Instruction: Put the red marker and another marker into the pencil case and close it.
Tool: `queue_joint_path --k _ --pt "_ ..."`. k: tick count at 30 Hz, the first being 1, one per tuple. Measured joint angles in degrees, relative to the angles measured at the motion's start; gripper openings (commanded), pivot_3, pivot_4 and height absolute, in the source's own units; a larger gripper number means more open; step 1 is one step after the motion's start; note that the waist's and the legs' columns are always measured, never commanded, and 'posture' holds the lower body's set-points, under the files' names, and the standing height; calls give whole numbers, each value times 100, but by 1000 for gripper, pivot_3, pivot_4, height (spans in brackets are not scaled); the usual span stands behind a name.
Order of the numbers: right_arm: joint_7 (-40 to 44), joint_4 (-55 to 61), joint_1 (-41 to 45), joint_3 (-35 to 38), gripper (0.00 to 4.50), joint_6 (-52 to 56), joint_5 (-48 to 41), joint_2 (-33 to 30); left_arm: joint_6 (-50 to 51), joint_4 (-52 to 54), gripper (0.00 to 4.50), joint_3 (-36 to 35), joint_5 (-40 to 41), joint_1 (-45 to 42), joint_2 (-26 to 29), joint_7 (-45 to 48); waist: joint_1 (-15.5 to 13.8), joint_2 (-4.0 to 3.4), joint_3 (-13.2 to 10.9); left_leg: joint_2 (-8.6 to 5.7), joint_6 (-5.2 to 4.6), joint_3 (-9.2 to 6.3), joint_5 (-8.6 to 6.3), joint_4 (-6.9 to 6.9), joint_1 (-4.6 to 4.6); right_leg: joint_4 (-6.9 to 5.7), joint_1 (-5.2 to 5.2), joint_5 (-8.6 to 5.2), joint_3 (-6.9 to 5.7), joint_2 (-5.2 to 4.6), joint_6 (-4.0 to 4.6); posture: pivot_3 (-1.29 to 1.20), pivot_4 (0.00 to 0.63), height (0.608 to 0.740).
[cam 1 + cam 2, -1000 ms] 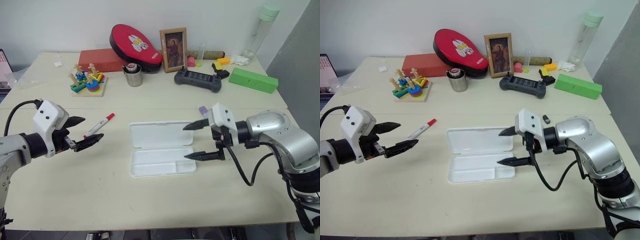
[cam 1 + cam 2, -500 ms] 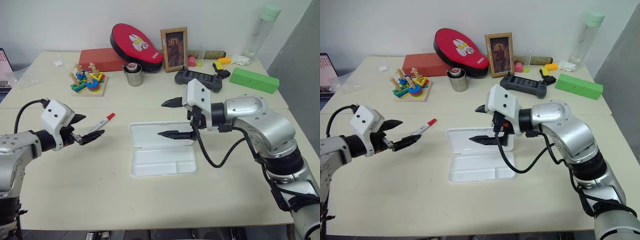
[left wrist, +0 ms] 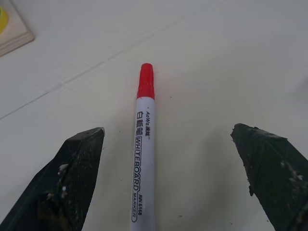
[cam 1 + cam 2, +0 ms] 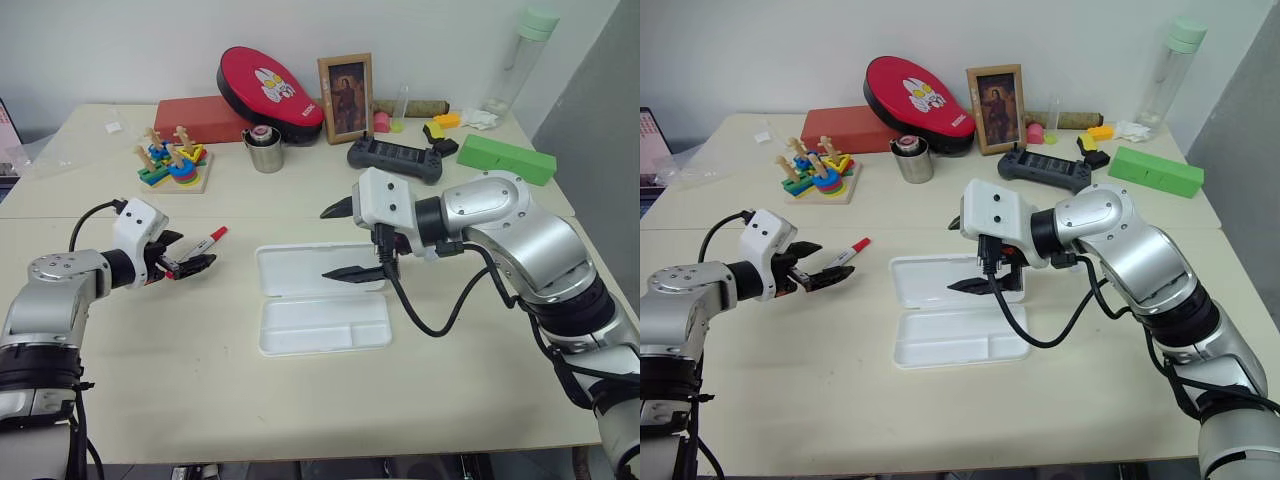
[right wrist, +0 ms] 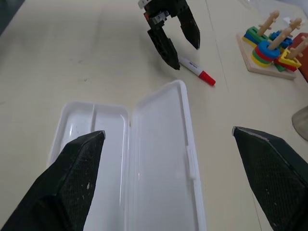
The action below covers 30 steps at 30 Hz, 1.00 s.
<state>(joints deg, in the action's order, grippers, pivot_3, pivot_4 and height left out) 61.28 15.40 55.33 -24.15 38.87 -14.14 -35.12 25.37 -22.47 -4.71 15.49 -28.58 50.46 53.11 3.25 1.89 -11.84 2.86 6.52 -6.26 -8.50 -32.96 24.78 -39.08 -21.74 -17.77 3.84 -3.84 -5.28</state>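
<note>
The red marker [image 4: 206, 243] will rest flat along the pencil case's far compartment [image 4: 325, 310] and stay there once I lower it in, because that compartment is one long undivided channel.
The red marker [image 3: 144, 159], white-barrelled with a red cap, lies on the table left of the pencil case [image 4: 322, 325]. My left gripper [image 4: 190, 253] is open and low over the marker's rear end, one finger [image 3: 72, 183] on each side of the barrel, not touching it. The flat white case lies open, lid folded back toward the far side. My right gripper [image 4: 328, 243] hovers open above the lid [image 5: 163, 159], empty and pointing left. The other marker is hidden behind my right arm.
At the back of the table stand a wooden stacking toy [image 4: 175, 160], a metal cup [image 4: 267, 150], a red pad [image 4: 268, 92], a photo frame [image 4: 346, 98], a black game controller [image 4: 395, 158] and a green box [image 4: 505, 158].
My left gripper has moved forward and down until its fingers straddle the red marker. My right gripper has swung left from the case's right end to above the lid.
</note>
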Motion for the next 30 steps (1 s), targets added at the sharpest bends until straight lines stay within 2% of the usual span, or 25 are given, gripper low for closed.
queue_joint_path --k 7,13,16,26,30 --pt "260 -540 144 -183 4452 -435 603 -237 -309 -933 4500 226 -313 -448 -217 154 2 0 0 0 0 -1 0 2 2 2 -3 0 -2 0 -1 0 150 740" --pt "383 -662 154 -182 4452 -584 673 -169 -430 -1347 4500 246 -447 -713 -331 202 2 0 0 0 1 -1 1 1 2 -1 -1 0 -2 0 -1 0 150 740" --pt "403 -661 155 -177 4500 -592 689 -131 -411 -1527 4037 247 -503 -862 -404 217 1 0 0 0 2 -4 1 -1 2 -4 1 0 -4 0 -1 0 150 740" --pt "450 -640 154 -120 4500 -525 638 -34 -306 -1639 2086 245 -673 -997 -410 198 1 0 0 0 3 -5 2 -2 2 -3 2 1 -5 0 -2 0 150 740" --pt "446 -581 154 -26 4500 -369 605 24 -244 -1627 1177 236 -681 -996 -410 216 0 0 0 0 3 -5 2 -2 2 -3 3 1 -5 0 -2 0 150 740"
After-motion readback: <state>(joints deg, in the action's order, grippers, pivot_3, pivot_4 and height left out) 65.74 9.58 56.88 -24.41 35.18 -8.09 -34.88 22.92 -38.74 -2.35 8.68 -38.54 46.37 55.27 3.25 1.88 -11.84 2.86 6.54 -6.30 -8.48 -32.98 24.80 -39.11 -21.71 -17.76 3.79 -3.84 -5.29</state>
